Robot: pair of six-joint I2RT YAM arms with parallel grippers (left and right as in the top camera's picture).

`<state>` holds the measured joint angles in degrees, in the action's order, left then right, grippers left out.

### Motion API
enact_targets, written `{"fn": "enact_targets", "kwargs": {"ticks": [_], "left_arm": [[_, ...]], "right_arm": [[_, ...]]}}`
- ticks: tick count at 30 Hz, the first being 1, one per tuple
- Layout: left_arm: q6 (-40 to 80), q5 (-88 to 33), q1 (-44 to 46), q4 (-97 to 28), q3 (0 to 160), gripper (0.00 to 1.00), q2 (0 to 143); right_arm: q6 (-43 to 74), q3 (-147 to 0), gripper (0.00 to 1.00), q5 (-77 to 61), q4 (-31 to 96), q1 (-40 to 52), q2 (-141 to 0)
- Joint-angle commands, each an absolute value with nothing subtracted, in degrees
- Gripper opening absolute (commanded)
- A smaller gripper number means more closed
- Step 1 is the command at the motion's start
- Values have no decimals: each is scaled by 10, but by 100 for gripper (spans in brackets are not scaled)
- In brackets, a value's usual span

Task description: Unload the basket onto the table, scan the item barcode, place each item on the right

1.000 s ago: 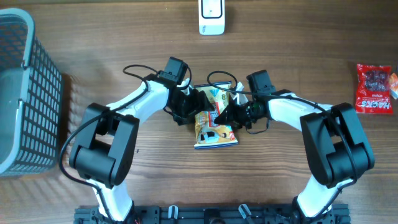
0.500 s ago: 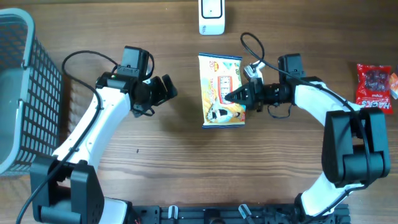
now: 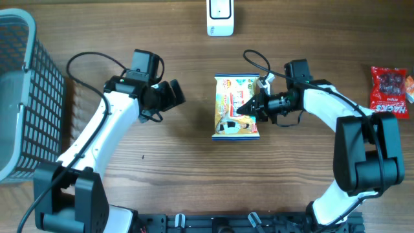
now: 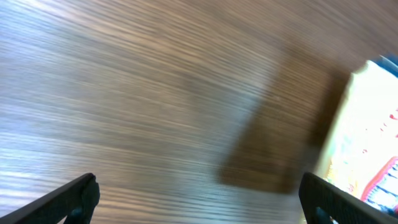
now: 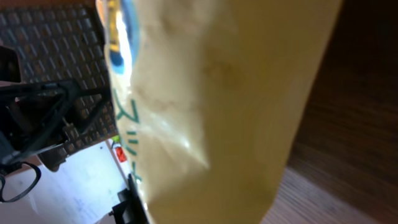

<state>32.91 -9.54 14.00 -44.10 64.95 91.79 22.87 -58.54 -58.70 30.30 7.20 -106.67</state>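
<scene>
My right gripper has the packet to turn over toward my left gripper before scanning, because the packet's cartoon print (image 3: 229,111) faces up and its barcode side faces down.
The item is a yellow snack packet (image 3: 234,109) with cartoon print, held flat above the table's middle. My right gripper (image 3: 250,107) is shut on its right edge. In the right wrist view the packet's plain yellow side (image 5: 217,112) fills the middle, with the basket and my left arm to its left and the table to its right. My left gripper (image 3: 176,94) hangs open and holds nothing, a short way left of the packet. From the left wrist, the packet (image 4: 373,137) shows at the right edge, beyond the wide-spread fingertips (image 4: 79,194). No barcode shows in any view.
A white scanner (image 3: 220,17) stands at the table's far edge, above the packet. A grey mesh basket (image 3: 19,97) fills the left side. A red snack bag (image 3: 390,91) lies at the far right.
The left gripper let go of the packet, opened wide and swung away to the left. The right gripper lifted the packet, carried it right and turned it upright on the picture.
</scene>
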Motion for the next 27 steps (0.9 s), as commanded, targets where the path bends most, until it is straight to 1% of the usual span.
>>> {"fn": "enact_targets", "kwargs": {"ticks": [1,5,9,13,15,21,22,23,24,26,27], "left_arm": [[298,-194,167,-380,612,100,926],[304,-216,185,-344,577,100,951],[303,-324,199,-263,558,100,986],[302,-414,213,-175,558,100,1000],[300,-431,215,-157,558,100,1000],[289,-430,214,-163,558,100,1000],[289,-431,210,-163,558,100,997],[289,-436,207,-163,558,99,995],[289,-450,200,-163,558,98,990],[287,-469,191,-163,558,96,977],[287,-473,187,-163,558,96,969]], "right_arm": [[199,-591,4,-714,273,77,-1052],[199,-591,4,-736,268,77,-1052],[184,-591,4,-801,268,86,-1052],[180,-591,4,-794,269,99,-1052],[182,-591,4,-794,269,102,-1052],[180,-591,4,-789,266,103,-1052],[180,-591,7,-778,266,103,-1052],[180,-591,15,-762,266,103,-1052],[180,-591,28,-739,266,103,-1052],[182,-591,33,-685,267,103,-1052],[182,-591,40,-652,270,103,-1052]]}}
